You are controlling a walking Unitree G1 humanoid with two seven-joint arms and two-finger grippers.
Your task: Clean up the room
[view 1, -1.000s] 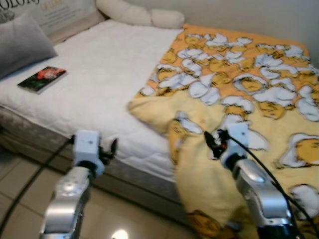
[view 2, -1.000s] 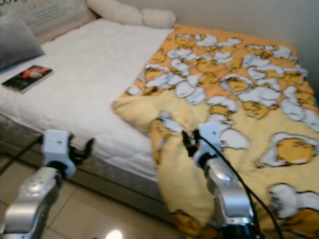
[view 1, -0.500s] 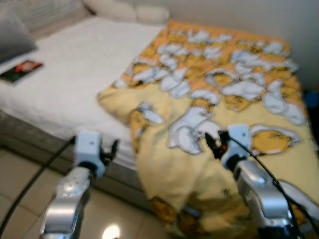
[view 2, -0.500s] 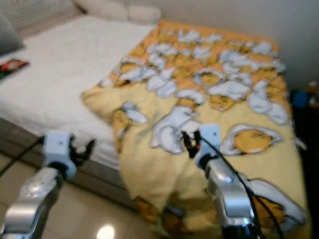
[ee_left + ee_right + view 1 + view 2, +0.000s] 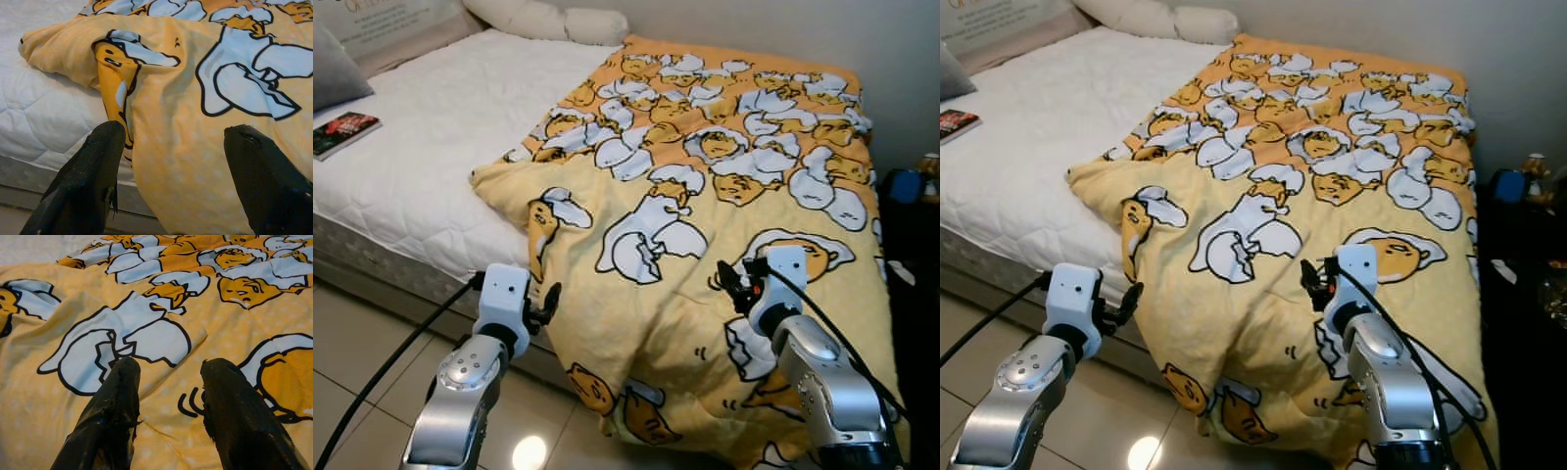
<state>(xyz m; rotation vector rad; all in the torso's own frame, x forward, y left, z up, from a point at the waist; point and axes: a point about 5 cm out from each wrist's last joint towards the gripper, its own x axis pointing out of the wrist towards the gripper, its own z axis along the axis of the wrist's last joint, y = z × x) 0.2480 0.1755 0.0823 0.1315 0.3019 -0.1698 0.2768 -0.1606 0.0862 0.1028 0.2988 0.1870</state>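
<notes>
The egg character is cut short along the blanket's fold, so I expect the yellow blanket to open out and show hidden print once I pull that fold.
A yellow blanket printed with white-and-orange egg characters lies rumpled over the right half of a bed with a white mattress, and its near edge hangs down toward the floor. My left gripper is open at the bed's front edge, just left of the hanging fold; in the left wrist view the left gripper faces that fold. My right gripper is open a little above the blanket's near part. In the right wrist view the right gripper holds nothing.
A book and a grey pillow lie at the bed's far left, with white pillows at the head. Dark furniture with a blue object stands right of the bed. Beige floor tiles run along the front.
The whole picture has shifted: the camera turned right along the bed, so the blanket now sits in the middle. Both arms have moved right along with the camera, grippers open.
</notes>
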